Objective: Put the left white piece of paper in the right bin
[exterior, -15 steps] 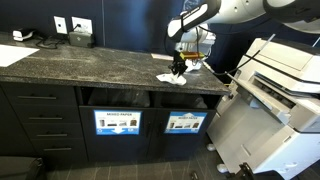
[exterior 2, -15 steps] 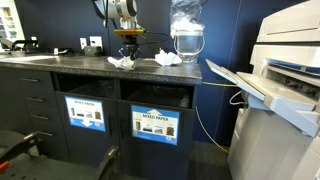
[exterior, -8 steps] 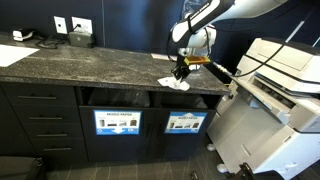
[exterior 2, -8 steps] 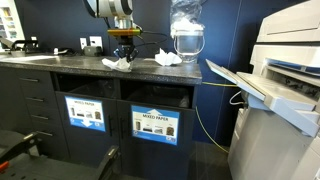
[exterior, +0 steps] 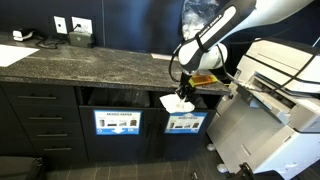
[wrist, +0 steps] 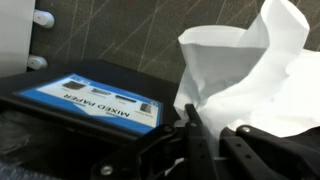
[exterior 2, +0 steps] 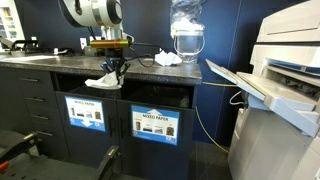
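Note:
The white paper is hanging in front of the bin's label, so next my gripper goes back toward the counter and lets the paper down into the bin's opening.
My gripper is shut on a crumpled white piece of paper. It holds the paper in the air in front of the counter's front edge, just below counter height, above the bin openings. Both also show in an exterior view, the gripper above the paper. In the wrist view the paper sticks out past the fingers, with a bin's blue "MIXED PAPER" label beneath. Two bins with blue labels sit under the counter. A second white paper lies on the counter.
The dark stone counter runs left, with wall sockets behind. A clear plastic-wrapped vessel stands on it. A large white printer with a protruding tray stands to the right. A yellow cable hangs beside the bins.
The gripper has lifted the paper off the counter, carried it out over the front edge and lowered it in front of the bin openings. The other paper has stayed put.

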`<state>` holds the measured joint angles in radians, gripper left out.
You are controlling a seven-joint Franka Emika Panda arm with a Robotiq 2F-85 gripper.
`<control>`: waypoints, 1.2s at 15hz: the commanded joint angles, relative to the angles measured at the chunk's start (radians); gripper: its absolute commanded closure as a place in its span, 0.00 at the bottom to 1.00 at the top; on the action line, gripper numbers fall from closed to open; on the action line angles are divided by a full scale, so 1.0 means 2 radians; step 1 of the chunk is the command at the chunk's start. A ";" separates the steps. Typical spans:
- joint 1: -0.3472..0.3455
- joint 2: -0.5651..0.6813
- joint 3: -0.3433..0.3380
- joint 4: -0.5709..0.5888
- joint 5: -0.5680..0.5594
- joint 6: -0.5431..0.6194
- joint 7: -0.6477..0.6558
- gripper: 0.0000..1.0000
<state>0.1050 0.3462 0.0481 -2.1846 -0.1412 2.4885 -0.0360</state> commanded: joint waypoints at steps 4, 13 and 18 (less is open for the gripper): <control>0.016 -0.070 -0.016 -0.223 -0.045 0.186 0.067 0.99; 0.159 -0.029 -0.321 -0.238 -0.305 0.407 0.177 0.99; 0.118 0.017 -0.312 -0.183 -0.290 0.523 0.182 0.99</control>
<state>0.4024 0.2987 -0.6440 -2.6165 -0.7261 3.4164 0.2918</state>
